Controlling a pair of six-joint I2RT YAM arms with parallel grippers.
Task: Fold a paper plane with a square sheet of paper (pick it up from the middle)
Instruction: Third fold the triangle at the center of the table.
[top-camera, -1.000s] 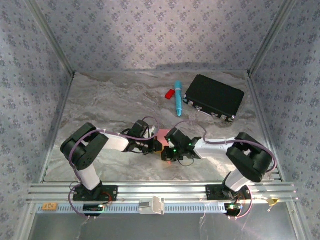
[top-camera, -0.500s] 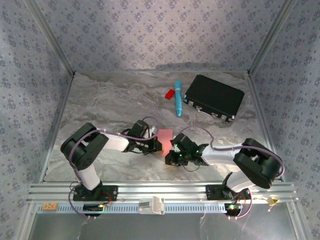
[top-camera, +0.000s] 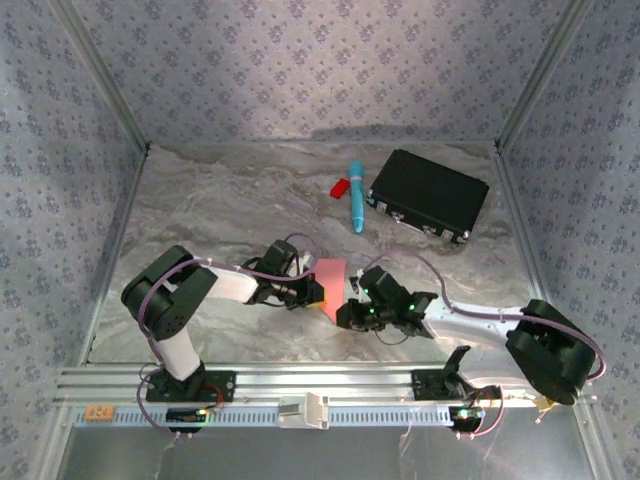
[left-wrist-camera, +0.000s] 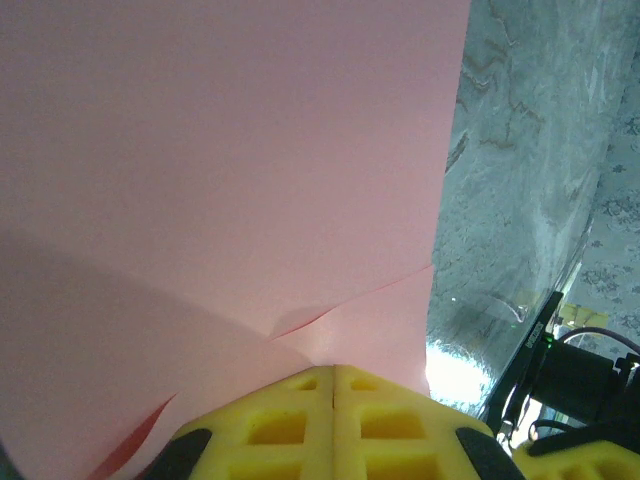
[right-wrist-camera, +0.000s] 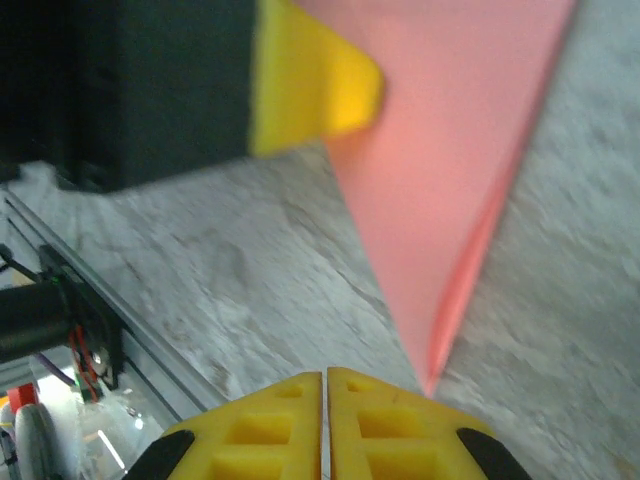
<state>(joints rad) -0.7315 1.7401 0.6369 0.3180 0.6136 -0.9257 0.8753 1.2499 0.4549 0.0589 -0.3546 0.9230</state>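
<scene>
The folded layers (right-wrist-camera: 468, 268) gape near the sharp tip, beside the closed right gripper, so the robot's right gripper should press the paper's tip (right-wrist-camera: 430, 372) down before the left gripper backs away.
The pink-red sheet of paper (top-camera: 331, 277) lies folded on the marble table between my two grippers. My left gripper (top-camera: 312, 290) is shut on its left edge. In the left wrist view the yellow fingertips (left-wrist-camera: 333, 368) meet on the creased paper (left-wrist-camera: 250, 150), whose flaps overlap just ahead of them. My right gripper (top-camera: 350, 312) sits just to the near right of the sheet. Its jaws (right-wrist-camera: 325, 375) are shut with nothing between them. The paper (right-wrist-camera: 450, 150) narrows to a sharp tip just right of those fingers, apart from them. The left gripper's yellow finger (right-wrist-camera: 315, 90) shows above.
A blue pen (top-camera: 355, 196), a small red plastic piece (top-camera: 341, 187) and a black case (top-camera: 428, 194) lie at the back of the table. The aluminium rail (top-camera: 320, 380) runs along the near edge, close behind the right gripper.
The right arm has swung out to the right, and its gripper has slid back off the paper toward the near edge. More of the sheet shows. The left gripper has stayed in place.
</scene>
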